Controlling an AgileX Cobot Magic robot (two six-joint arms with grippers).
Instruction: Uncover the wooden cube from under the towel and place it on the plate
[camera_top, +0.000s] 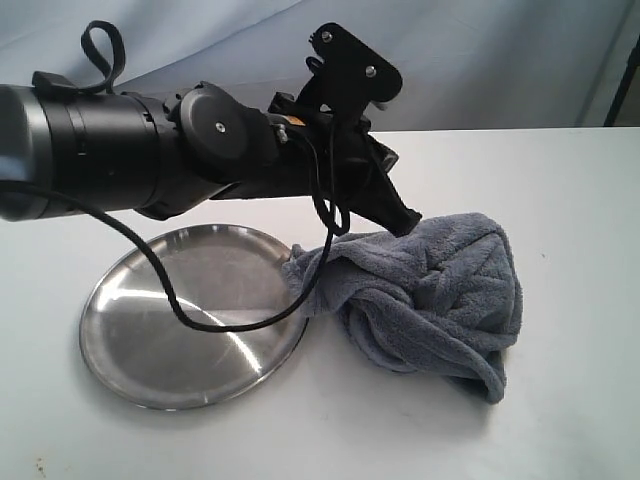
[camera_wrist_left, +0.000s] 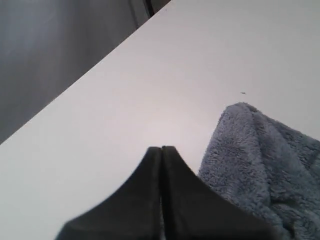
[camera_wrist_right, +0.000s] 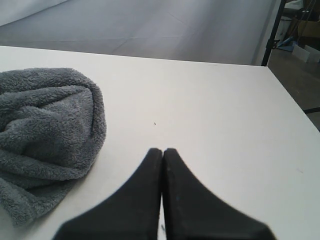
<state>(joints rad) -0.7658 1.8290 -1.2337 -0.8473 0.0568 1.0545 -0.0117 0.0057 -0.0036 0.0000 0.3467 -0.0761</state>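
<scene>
My left gripper is closed and empty by the towel's edge (camera_top: 428, 226). It should open, go down over the towel's far corner (camera_top: 486, 234) and pinch that corner before it lifts.
A grey-blue towel (camera_top: 440, 290) lies bunched on the white table, its edge lapping the rim of the shiny steel plate (camera_top: 150, 340) to its left. The wooden cube is hidden. My left gripper (camera_top: 410, 225) reaches in from the left over the plate, with its tip at the towel's upper edge. In the left wrist view this gripper (camera_wrist_left: 161, 148) is shut with nothing between its fingers, and the towel (camera_wrist_left: 265, 155) is just beside them. My right gripper (camera_wrist_right: 163, 150) is shut and empty above bare table, apart from the towel (camera_wrist_right: 45, 130).
The left arm's black body and a looping cable (camera_top: 200, 318) hang over the plate. The table's far edge (camera_top: 520, 128) runs behind the towel. A dark stand leg (camera_wrist_right: 272, 30) stands beyond the table's corner.
</scene>
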